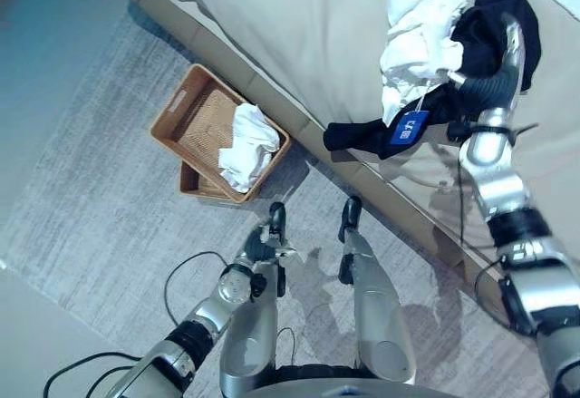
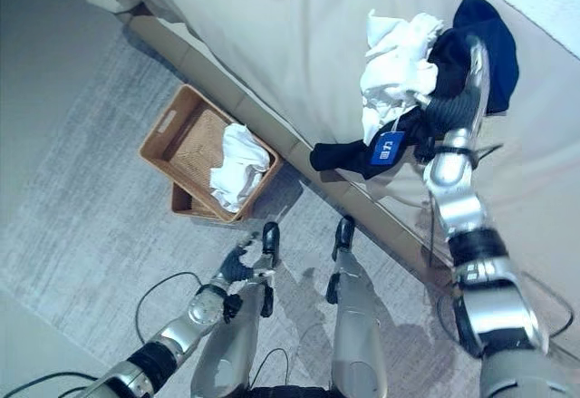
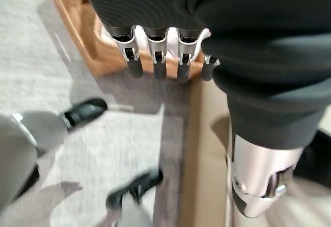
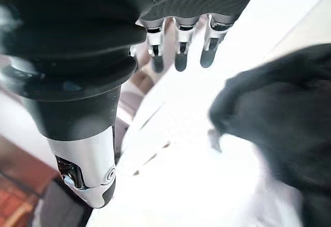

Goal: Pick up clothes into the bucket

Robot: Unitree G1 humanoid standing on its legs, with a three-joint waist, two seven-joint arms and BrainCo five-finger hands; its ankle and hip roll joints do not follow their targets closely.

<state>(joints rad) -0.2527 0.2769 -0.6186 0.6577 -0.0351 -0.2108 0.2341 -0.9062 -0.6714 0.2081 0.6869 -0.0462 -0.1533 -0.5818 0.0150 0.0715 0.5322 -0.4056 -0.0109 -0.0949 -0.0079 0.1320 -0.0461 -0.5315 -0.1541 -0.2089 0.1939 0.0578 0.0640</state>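
The thin string (image 1: 421, 101) goes up into the white garment, so the blue tag (image 1: 409, 128) will follow along and hang down when the robot lifts the white garment.
A crumpled white garment (image 1: 417, 40) (image 1: 367, 135) with a blue tag (image 1: 408, 129) and a black garment lie piled on the beige bed (image 1: 299, 26). My right hand (image 1: 509, 49) reaches over the pile with straight fingers (image 4: 179, 56), open and holding nothing; the black garment (image 4: 279, 118) and white garment (image 4: 207, 185) lie just past them. On the floor beside the bed stands a brown woven basket (image 1: 177, 108) with a white cloth (image 1: 249, 144) draped over its near corner. My left hand (image 1: 265, 246) hangs low near the floor, open, fingers (image 3: 158, 61) pointing toward the basket (image 3: 77, 25).
The bed's brown base edge (image 1: 272, 90) runs diagonally between the basket and the pile. Grey carpet (image 1: 91, 180) surrounds the basket, with bare floor (image 1: 36, 17) at the far left.
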